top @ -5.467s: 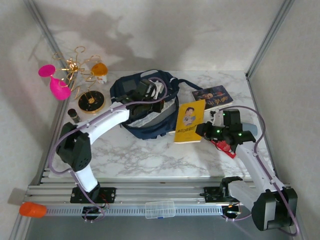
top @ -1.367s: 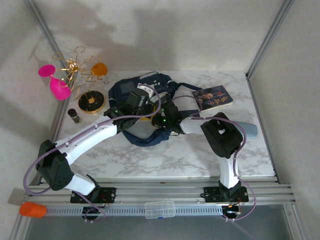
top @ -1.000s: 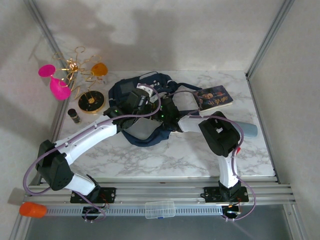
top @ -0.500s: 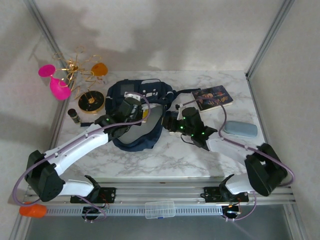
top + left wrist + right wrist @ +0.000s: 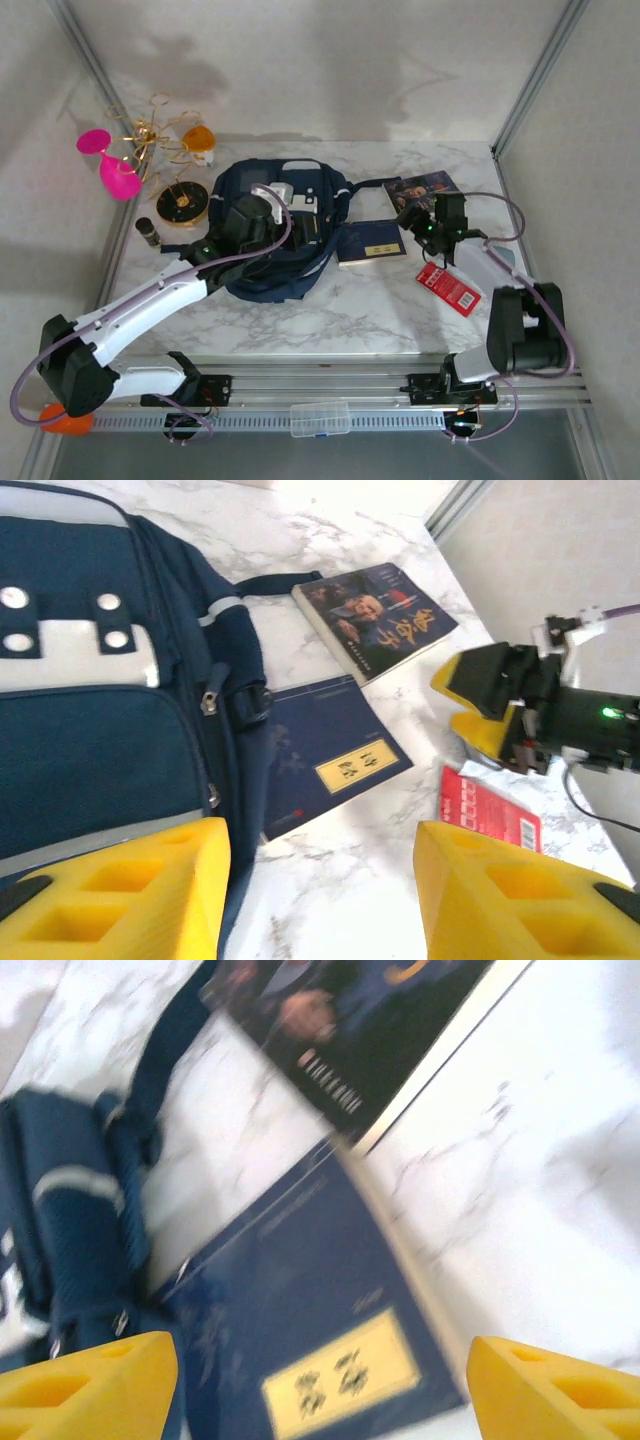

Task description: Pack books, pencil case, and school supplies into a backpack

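Note:
The dark glossy book's pale page edge (image 5: 445,1055) is uncovered on the gripping side, so I expect the book's pages to spread open when I lift it there.
The navy backpack (image 5: 262,262) (image 5: 90,730) lies flat at the table's middle left. A navy book (image 5: 372,243) (image 5: 330,755) (image 5: 330,1330) rests against its right side. Behind that book lies a dark glossy book (image 5: 425,187) (image 5: 378,605) (image 5: 360,1030). The red packet (image 5: 449,288) (image 5: 485,810) sits to the right. A sliver of the pencil case (image 5: 506,256) peeks from under my right arm. My left gripper (image 5: 303,226) (image 5: 320,900) is open over the backpack's right edge, holding nothing. My right gripper (image 5: 410,216) (image 5: 470,705) (image 5: 320,1395) is open above the navy book.
A pink goblet (image 5: 108,165), a gold wire stand (image 5: 150,130), an orange glass (image 5: 199,138), a black disc (image 5: 183,204) and a small dark bottle (image 5: 148,232) crowd the back left. A clear plastic box (image 5: 320,418) lies on the front rail.
Both grippers went from shut to open. My right arm swung right, off the backpack, to the books. The left gripper drew back slightly. The navy book and red packet came into view.

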Action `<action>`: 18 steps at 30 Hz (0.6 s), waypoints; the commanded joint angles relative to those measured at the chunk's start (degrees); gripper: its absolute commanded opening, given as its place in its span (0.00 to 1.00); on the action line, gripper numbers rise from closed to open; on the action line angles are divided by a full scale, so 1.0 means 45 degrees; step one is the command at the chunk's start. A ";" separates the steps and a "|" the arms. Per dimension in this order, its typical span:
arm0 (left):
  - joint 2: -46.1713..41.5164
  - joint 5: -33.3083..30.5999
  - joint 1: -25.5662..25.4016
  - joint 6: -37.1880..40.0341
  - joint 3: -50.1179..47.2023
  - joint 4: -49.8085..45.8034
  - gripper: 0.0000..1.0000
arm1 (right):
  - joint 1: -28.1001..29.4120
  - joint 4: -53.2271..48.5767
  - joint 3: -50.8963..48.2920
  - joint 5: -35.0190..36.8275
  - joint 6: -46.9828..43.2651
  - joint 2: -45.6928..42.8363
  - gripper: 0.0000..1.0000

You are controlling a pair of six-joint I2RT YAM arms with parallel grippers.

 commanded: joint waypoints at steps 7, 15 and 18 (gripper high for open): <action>0.2461 0.0089 0.0009 -0.1161 0.0649 0.1715 0.52 | -0.0477 0.0165 0.3683 0.1054 0.3217 0.4563 0.72; 0.3569 0.0597 0.0259 -0.1322 0.0952 0.2195 0.53 | -0.0044 -0.0790 0.5408 0.2219 0.4584 0.6206 0.68; 0.3969 0.0805 0.0373 -0.1208 0.1176 0.2042 0.53 | 0.0059 -0.0497 0.5233 0.2403 0.4979 0.6317 0.68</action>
